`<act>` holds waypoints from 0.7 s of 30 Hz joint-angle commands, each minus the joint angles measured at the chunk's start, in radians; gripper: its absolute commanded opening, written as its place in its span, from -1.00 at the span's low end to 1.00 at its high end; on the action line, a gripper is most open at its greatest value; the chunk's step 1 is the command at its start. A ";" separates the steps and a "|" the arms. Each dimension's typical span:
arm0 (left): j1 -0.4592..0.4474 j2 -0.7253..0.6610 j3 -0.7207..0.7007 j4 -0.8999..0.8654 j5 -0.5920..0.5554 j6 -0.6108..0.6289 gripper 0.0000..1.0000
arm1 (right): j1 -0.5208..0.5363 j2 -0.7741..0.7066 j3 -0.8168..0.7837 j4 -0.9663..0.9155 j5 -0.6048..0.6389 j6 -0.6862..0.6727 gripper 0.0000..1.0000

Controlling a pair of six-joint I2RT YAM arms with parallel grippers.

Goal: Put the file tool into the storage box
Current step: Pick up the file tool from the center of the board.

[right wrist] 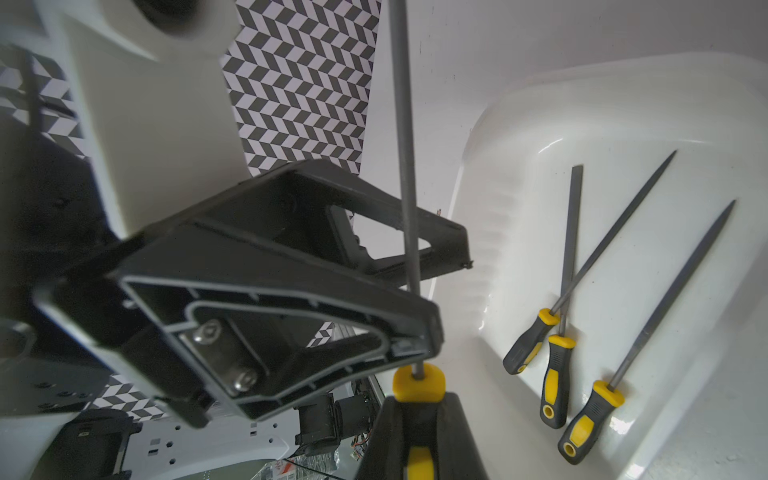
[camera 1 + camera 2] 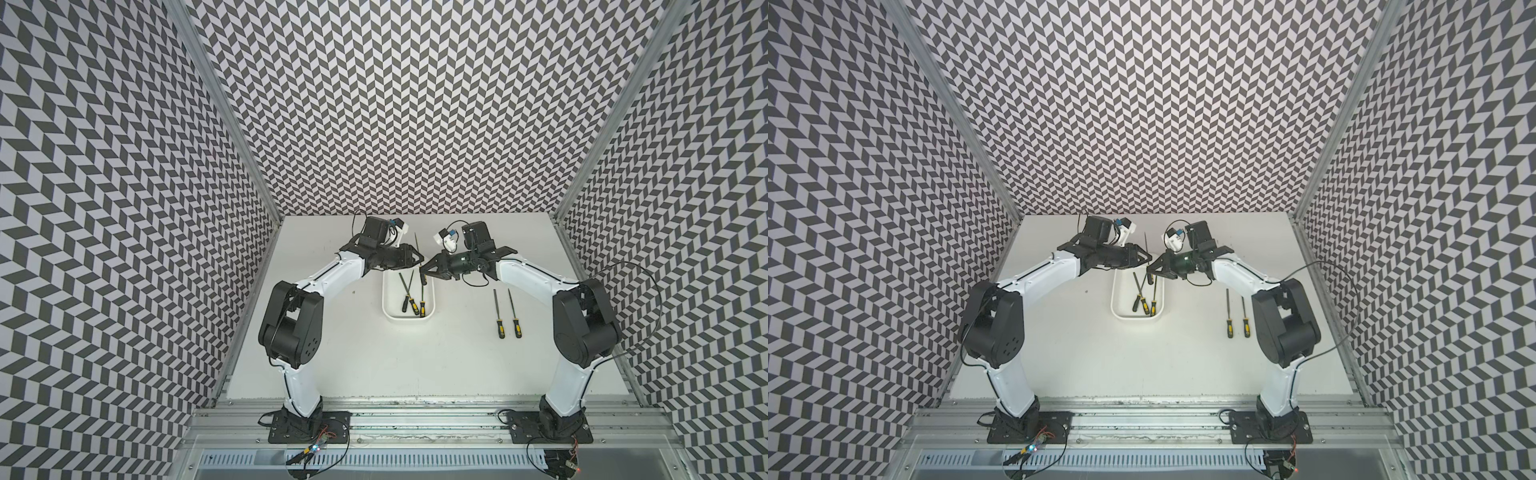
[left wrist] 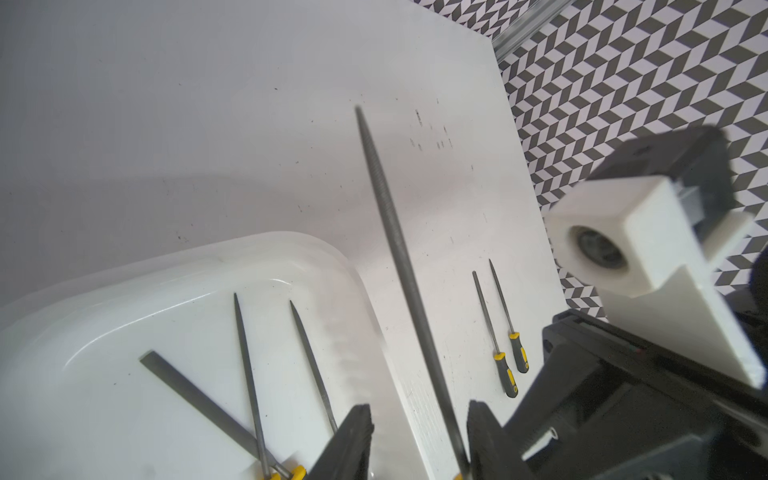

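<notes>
I should take the file tool's body [image 2: 416, 240] with my left gripper and lower it inside the storage box, because it sticks out past the box's far rim from my right gripper.
My right gripper [image 2: 424, 272] [image 1: 419, 405] is shut on the black and yellow handle of a file tool [image 2: 416, 243] [image 1: 401, 124]. It holds the tool above the far end of the white storage box [image 2: 409, 318] [image 3: 291, 241], with the grey shaft pointing to the back wall. My left gripper [image 2: 419, 261] [image 3: 419, 415] is open, its jaws either side of the shaft [image 3: 395, 249]. The shaft runs close along one finger [image 3: 482, 432]. Three more files [image 2: 409, 293] [image 1: 582, 257] lie inside the box.
Two more files [image 2: 497, 313] [image 2: 515, 313] lie side by side on the white table, right of the box and close to the right arm's elbow [image 2: 582, 324]. Patterned walls close in the table at the back and both sides.
</notes>
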 commanded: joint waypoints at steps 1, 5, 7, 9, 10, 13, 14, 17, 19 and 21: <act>-0.005 0.014 0.035 0.001 -0.005 0.015 -0.15 | 0.016 -0.011 0.017 0.059 -0.039 0.009 -0.92; -0.005 0.023 0.043 0.013 0.010 0.008 -0.15 | 0.024 0.003 0.020 0.062 -0.048 0.009 -0.92; -0.006 0.023 0.045 0.016 0.010 0.008 -0.16 | 0.032 0.010 0.027 0.059 -0.052 0.006 -0.92; -0.005 0.024 0.045 0.018 0.010 0.010 -0.28 | 0.036 0.015 0.039 0.046 -0.053 -0.001 -0.92; -0.005 0.027 0.047 0.012 0.011 0.014 -0.58 | 0.036 0.019 0.043 0.041 -0.051 -0.003 -0.92; -0.006 0.041 0.058 -0.020 0.019 0.028 -1.00 | 0.036 0.020 0.044 0.036 -0.048 -0.004 -0.91; -0.005 0.042 0.058 -0.032 0.013 0.032 -1.00 | 0.035 0.021 0.045 0.036 -0.046 -0.002 -0.89; -0.006 0.025 0.046 -0.056 -0.023 0.053 -1.00 | 0.030 0.018 0.057 0.007 -0.021 -0.008 -0.45; -0.003 0.011 0.036 -0.078 -0.045 0.089 -1.00 | 0.019 0.017 0.072 -0.042 0.022 -0.021 -0.11; -0.003 -0.003 0.021 -0.112 -0.077 0.115 -1.00 | 0.008 0.004 0.068 -0.066 0.070 -0.034 0.09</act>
